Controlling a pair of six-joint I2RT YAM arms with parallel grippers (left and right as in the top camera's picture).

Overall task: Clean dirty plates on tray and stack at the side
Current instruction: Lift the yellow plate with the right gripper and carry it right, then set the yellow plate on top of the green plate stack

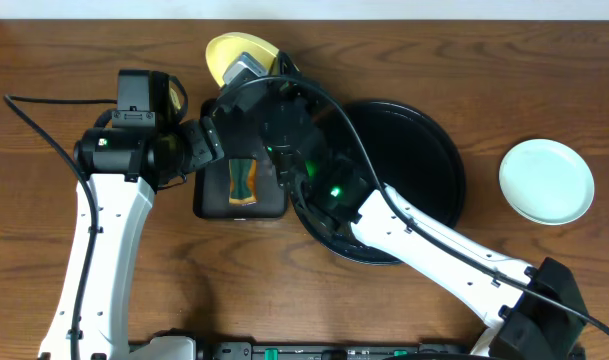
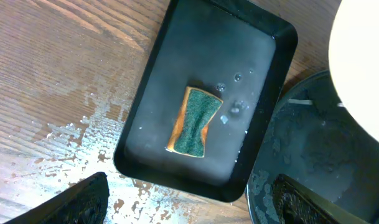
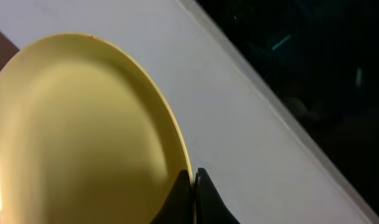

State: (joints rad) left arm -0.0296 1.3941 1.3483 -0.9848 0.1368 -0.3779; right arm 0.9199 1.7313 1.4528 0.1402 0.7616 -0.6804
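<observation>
The yellow plate's side [image 3: 89, 134] is clean and the mint-green plate [image 1: 547, 181] lies clear, so I should keep moving my right gripper toward it and let go on top.
My right gripper [image 3: 194, 186] is shut on the rim of a pale yellow plate [image 3: 83, 137], which it holds tilted up off the table. From overhead that yellow plate [image 1: 234, 55] shows at the back, left of the round black tray [image 1: 419, 150], with the right gripper [image 1: 249, 70] at its edge. A mint-green plate [image 1: 546, 181] lies flat on the table at the far right. My left gripper [image 2: 189, 208] hovers open over the near edge of a small rectangular tray, nothing between its fingers [image 2: 83, 199]. The yellow plate's pale edge [image 2: 363, 62] shows at the upper right of the left wrist view.
A small rectangular black tray [image 2: 152, 81], wet inside, holds a green and orange sponge [image 2: 194, 121]. It sits just left of the round tray [image 2: 313, 155]. Water spots cover the wood beside it [image 2: 83, 130]. The right arm [image 1: 434, 245] crosses over the round tray.
</observation>
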